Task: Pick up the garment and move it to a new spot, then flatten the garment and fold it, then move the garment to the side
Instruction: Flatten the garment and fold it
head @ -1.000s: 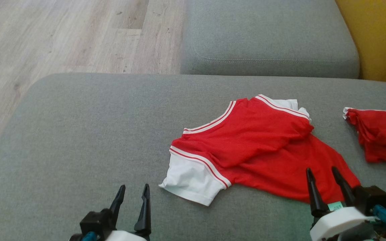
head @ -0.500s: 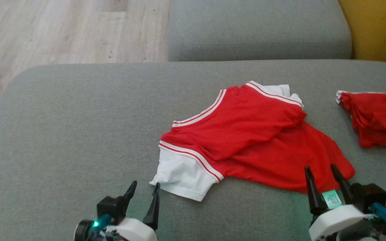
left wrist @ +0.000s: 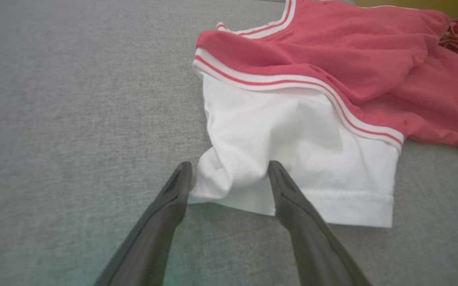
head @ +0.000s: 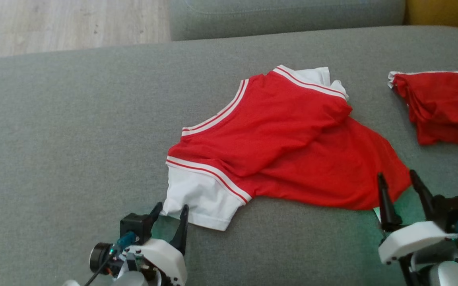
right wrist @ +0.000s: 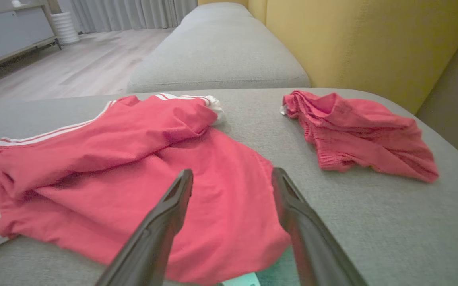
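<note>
My grippers will have the garment (head: pixel 280 143) fall open and sag between them when I lift it, because a loose fold (head: pixel 311 142) runs across the red body.
The garment (head: pixel 284 147) is a red T-shirt with white sleeves and striped trim, lying rumpled on the grey cushion (head: pixel 74 119). My left gripper (head: pixel 171 206) is open at its near-left corner. In the left wrist view its fingers (left wrist: pixel 229 165) straddle the bunched corner of the white sleeve (left wrist: pixel 292 135). My right gripper (head: pixel 396 174) is open at the shirt's near-right hem corner. In the right wrist view that gripper (right wrist: pixel 232 171) hovers over the red hem of the garment (right wrist: pixel 133 139), holding nothing.
A second crumpled red garment (head: pixel 439 103) lies at the cushion's far right, also seen from the right wrist (right wrist: pixel 356 131). Another grey cushion (head: pixel 284 16) sits behind. Wooden floor (head: pixel 54 20) lies beyond at the left, and a yellow backrest (right wrist: pixel 352 39) rises on the right.
The head camera has tilted down, shifting the whole picture up. My left gripper has come forward to straddle the white sleeve's corner. My right gripper has edged toward the hem's right corner.
</note>
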### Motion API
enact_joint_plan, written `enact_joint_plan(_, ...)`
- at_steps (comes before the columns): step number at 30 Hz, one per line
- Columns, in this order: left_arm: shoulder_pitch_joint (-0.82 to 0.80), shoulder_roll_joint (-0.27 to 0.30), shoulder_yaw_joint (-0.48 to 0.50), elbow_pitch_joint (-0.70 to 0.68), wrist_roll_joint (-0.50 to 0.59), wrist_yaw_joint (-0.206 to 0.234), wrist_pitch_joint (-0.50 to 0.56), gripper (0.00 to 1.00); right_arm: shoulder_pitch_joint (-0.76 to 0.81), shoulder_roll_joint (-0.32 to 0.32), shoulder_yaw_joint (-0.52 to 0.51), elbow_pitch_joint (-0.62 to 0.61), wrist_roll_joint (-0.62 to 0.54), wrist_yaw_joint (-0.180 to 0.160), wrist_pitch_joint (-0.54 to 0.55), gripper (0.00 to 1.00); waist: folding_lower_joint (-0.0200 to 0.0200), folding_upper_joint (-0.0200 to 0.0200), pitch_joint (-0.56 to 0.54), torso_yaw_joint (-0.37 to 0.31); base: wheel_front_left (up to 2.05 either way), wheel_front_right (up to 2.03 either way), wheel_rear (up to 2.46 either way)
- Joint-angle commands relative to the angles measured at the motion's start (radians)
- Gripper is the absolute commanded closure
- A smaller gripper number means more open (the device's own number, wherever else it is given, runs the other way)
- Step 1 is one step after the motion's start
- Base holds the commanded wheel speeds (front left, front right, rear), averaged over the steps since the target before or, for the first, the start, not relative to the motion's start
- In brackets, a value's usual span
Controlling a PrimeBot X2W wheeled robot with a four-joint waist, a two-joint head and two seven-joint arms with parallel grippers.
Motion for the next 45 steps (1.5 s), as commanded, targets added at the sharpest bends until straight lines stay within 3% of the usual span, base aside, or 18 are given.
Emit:
enact_joint_plan(1,-0.045,0.002,0.039,-0.01,-0.003,-0.005,-0.019,0.0,-0.043,-0.009,0.011,-0.027,-0.011,0.007,-0.001,0.0,-0.0002,0.0,0.009,-0.006,0.0,0.0,0.0)
enact_joint_plan(2,-0.049,-0.002,0.039,0.0,-0.005,-0.009,-0.025,0.17,-0.044,-0.009,0.002,-0.023,-0.013,0.007,-0.001,0.0,-0.0002,0.0,0.011,-0.006,0.0,0.0,0.0)
enact_joint_plan(3,-0.051,-0.006,0.041,0.008,-0.007,-0.013,-0.035,0.53,-0.045,-0.009,-0.008,-0.018,-0.017,0.007,-0.001,0.0,-0.0002,0.0,0.012,-0.006,0.0,0.0,0.0)
enact_joint_plan(4,-0.053,-0.01,0.043,0.014,-0.008,-0.016,-0.047,0.71,-0.046,-0.009,-0.018,-0.012,-0.02,0.007,-0.001,0.0,-0.0002,0.0,0.013,-0.005,0.0,0.0,0.0)
enact_joint_plan(5,-0.054,-0.015,0.045,0.019,-0.01,-0.018,-0.059,0.98,-0.047,-0.009,-0.031,-0.006,-0.022,0.007,-0.003,0.0,-0.0002,0.0,0.013,-0.002,0.0,0.0,0.0)
enact_joint_plan(11,-0.048,-0.02,0.07,0.01,-0.015,-0.013,-0.121,1.0,-0.051,-0.009,-0.122,0.042,-0.054,0.007,0.004,0.0,-0.0002,0.0,0.013,0.025,0.0,0.0,0.0)
enact_joint_plan(17,-0.007,0.018,0.124,-0.05,-0.026,0.018,-0.149,1.0,-0.069,-0.009,-0.16,0.136,-0.073,0.007,0.022,0.0,-0.0002,0.0,0.016,0.05,0.0,0.0,0.0)
enact_joint_plan(24,0.039,0.046,0.145,-0.121,-0.033,0.044,-0.154,1.0,-0.11,-0.009,-0.12,0.291,-0.09,0.007,0.093,0.0,-0.0002,0.0,0.025,0.072,0.0,0.0,0.0)
enact_joint_plan(29,0.046,0.048,0.142,-0.142,-0.035,0.053,-0.148,1.0,-0.119,-0.009,-0.074,0.337,-0.073,0.007,0.136,0.02,-0.0002,0.0,0.026,0.078,0.0,0.0,0.0)
enact_joint_plan(31,0.047,0.047,0.141,-0.15,-0.035,0.056,-0.147,1.0,-0.116,-0.009,-0.058,0.345,-0.062,0.007,0.157,0.51,-0.0002,0.0,0.024,0.079,0.0,0.0,0.0)
enact_joint_plan(33,0.048,0.047,0.139,-0.157,-0.035,0.058,-0.146,1.0,-0.108,-0.009,-0.042,0.35,-0.043,0.007,0.187,0.78,-0.0002,0.0,0.021,0.078,0.0,0.0,0.0)
enact_joint_plan(35,0.049,0.049,0.138,-0.164,-0.035,0.06,-0.145,1.0,-0.098,-0.009,-0.027,0.343,-0.021,0.007,0.213,0.98,-0.0002,0.0,0.016,0.076,0.0,0.0,0.0)
enact_joint_plan(45,0.048,0.057,0.159,-0.239,-0.059,0.058,-0.145,1.0,-0.106,-0.009,-0.008,0.186,0.076,0.007,0.183,1.0,-0.0002,0.0,-0.04,0.062,0.0,0.0,0.0)
